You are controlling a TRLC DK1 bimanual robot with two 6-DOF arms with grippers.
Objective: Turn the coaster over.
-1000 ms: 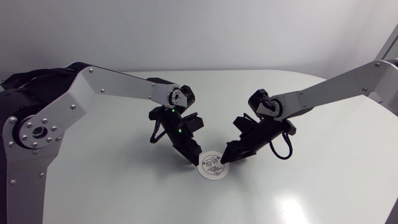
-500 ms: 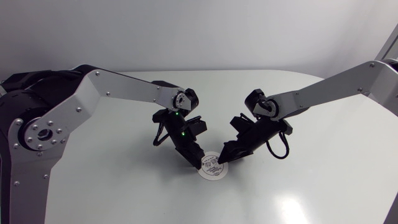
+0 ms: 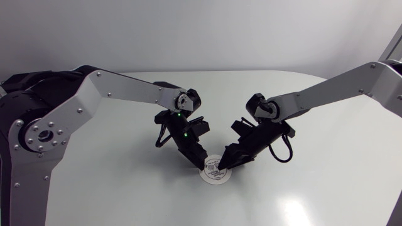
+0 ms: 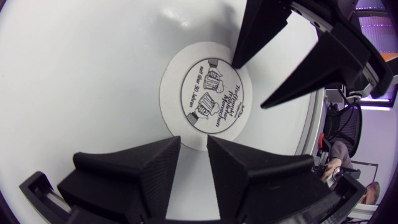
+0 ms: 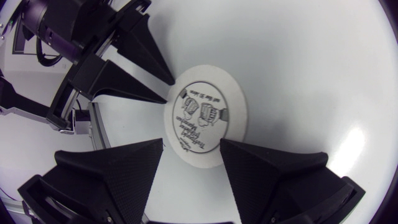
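Observation:
The thin coaster [image 3: 215,171] will stay straight when I pick it up by its edge, because the smooth rim [image 3: 217,182] is flat and even all the way round.
A round white coaster [image 3: 213,175] with black print facing up lies flat on the table's middle. My left gripper [image 3: 202,165] points down at its left rim. In the left wrist view the coaster [image 4: 208,99] is just ahead of that gripper [image 4: 194,142], which is partly open, with its tips at the near rim. My right gripper [image 3: 225,164] comes down at the coaster's right rim and is open. In the right wrist view its fingers [image 5: 192,144] stand on either side of the near rim of the coaster [image 5: 205,115]. Each wrist view shows the other gripper across the coaster.
The white table [image 3: 314,188] has a rounded far edge [image 3: 251,72]. A black cable loop [image 3: 286,150] hangs from my right wrist, just above the tabletop, and a smaller loop [image 3: 161,135] hangs at my left wrist.
Both grippers have edged slightly lower and closer to the coaster from either side. The coaster still lies flat, print up.

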